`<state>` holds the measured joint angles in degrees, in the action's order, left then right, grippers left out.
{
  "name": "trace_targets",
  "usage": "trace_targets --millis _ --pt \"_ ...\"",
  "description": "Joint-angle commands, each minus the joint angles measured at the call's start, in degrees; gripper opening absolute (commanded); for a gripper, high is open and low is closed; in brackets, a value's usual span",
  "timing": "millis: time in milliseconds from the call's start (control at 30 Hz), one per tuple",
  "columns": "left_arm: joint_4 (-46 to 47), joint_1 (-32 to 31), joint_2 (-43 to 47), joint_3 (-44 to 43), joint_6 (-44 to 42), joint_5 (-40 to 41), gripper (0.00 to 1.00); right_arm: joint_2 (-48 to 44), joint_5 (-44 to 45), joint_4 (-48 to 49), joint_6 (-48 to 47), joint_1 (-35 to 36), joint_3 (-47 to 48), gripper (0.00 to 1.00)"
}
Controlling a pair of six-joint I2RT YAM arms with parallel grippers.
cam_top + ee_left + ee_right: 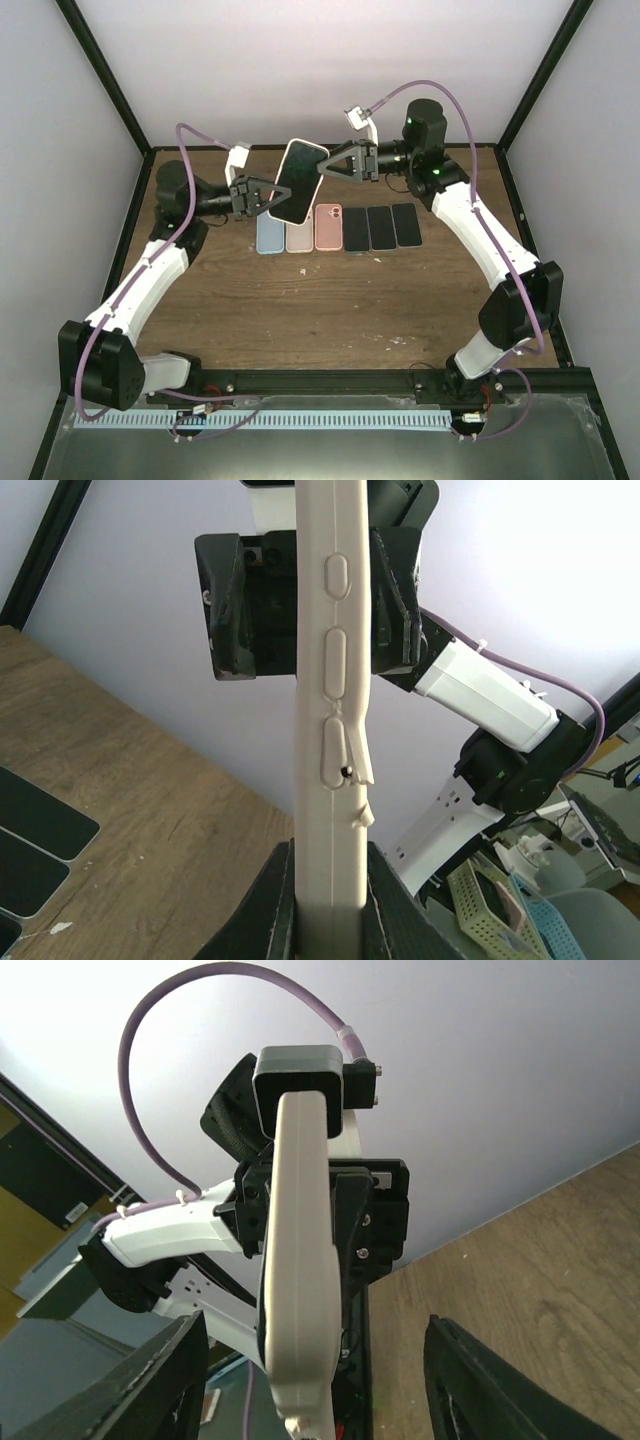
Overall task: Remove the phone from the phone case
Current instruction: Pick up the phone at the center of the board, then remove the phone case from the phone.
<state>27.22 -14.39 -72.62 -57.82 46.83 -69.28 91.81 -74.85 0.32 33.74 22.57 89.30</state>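
The robot's left gripper is pinching the phone and case together at the case's side [331, 865], so the right gripper should hold the case before the left gripper pries the case's lower corner [273, 214].
A phone in a white case [300, 180] is held up in the air above the table, tilted, dark screen facing the camera. My left gripper [268, 195] is shut on its lower left edge. In the left wrist view the case's side with its buttons [335, 730] rises from between my fingers [270, 910]. My right gripper [335, 163] is open at the case's upper right edge. In the right wrist view the case edge [300, 1260] stands between my wide-apart fingers [160, 1380], touching neither.
On the table below lie a blue case [269, 235], a pale pink case [299, 237] and a salmon case [328, 227], then three black phones [382, 228] in a row. The black frame edges the table.
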Motion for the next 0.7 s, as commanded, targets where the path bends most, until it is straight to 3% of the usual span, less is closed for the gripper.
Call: trace_targets --millis 0,167,300,600,667 --pt "0.4 -1.0 1.6 -0.7 -3.1 0.1 0.0 0.3 0.5 1.3 0.6 0.8 2.6 0.54" --pt "-2.8 -1.6 1.2 -1.6 -5.6 0.3 0.0 0.6 0.2 1.9 1.5 1.1 2.5 0.4" --pt "-5.3 -1.8 1.0 -2.3 -7.7 0.6 0.0 0.5 -0.1 1.6 1.2 1.3 2.2 0.36" --pt "-12.4 -2.2 0.0 -4.7 -12.2 1.4 0.0 1.2 -1.5 -1.5 -0.6 1.7 1.8 0.04" --pt "-14.3 -2.2 0.0 -5.1 -13.5 1.8 0.01 1.3 -1.6 -3.6 -2.1 1.7 2.8 0.01"
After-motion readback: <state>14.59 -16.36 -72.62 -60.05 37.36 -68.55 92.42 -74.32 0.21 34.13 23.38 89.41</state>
